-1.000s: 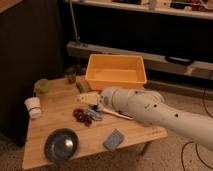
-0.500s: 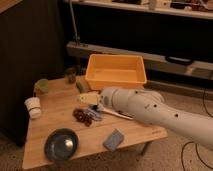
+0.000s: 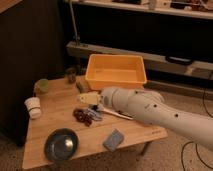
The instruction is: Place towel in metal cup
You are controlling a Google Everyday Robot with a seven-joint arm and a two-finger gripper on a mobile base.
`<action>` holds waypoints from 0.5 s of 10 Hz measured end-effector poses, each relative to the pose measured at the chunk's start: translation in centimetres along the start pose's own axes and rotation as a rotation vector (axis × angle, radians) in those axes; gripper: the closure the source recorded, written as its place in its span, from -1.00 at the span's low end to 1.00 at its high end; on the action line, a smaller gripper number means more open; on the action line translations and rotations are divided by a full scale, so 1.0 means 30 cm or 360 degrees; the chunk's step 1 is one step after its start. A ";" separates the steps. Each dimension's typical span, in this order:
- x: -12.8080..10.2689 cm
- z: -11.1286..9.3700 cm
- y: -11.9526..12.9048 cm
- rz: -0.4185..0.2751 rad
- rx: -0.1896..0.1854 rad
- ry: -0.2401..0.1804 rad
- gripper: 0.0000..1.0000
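Note:
The towel is crumpled up in loose folds, so it will hang as a limp, narrow piece when I pick it up.
The towel (image 3: 95,114) is a small pale bluish cloth lying crumpled on the wooden table (image 3: 60,122), beside some dark reddish bits (image 3: 81,116). The metal cup (image 3: 71,75) is a dark tumbler standing upright at the table's back edge, left of the yellow tub. My gripper (image 3: 86,98) is at the end of the white arm (image 3: 150,112), which reaches in from the right. It hovers just above and behind the towel, pointing left, well short of the cup. It stands open with nothing in it.
A yellow tub (image 3: 116,71) sits at the back right. A light green cup (image 3: 41,86) and a white ribbed cup (image 3: 33,107) stand at the left. A dark bowl (image 3: 61,144) and a blue-grey pad (image 3: 114,139) lie near the front. An olive object (image 3: 81,86) sits by the tub.

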 end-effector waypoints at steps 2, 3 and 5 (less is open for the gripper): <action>0.000 0.000 -0.002 -0.0001 0.0002 0.0002 -0.58; 0.003 0.004 -0.002 -0.0008 -0.0003 0.0018 -0.58; -0.001 0.036 0.019 -0.0016 -0.0021 0.0052 -0.58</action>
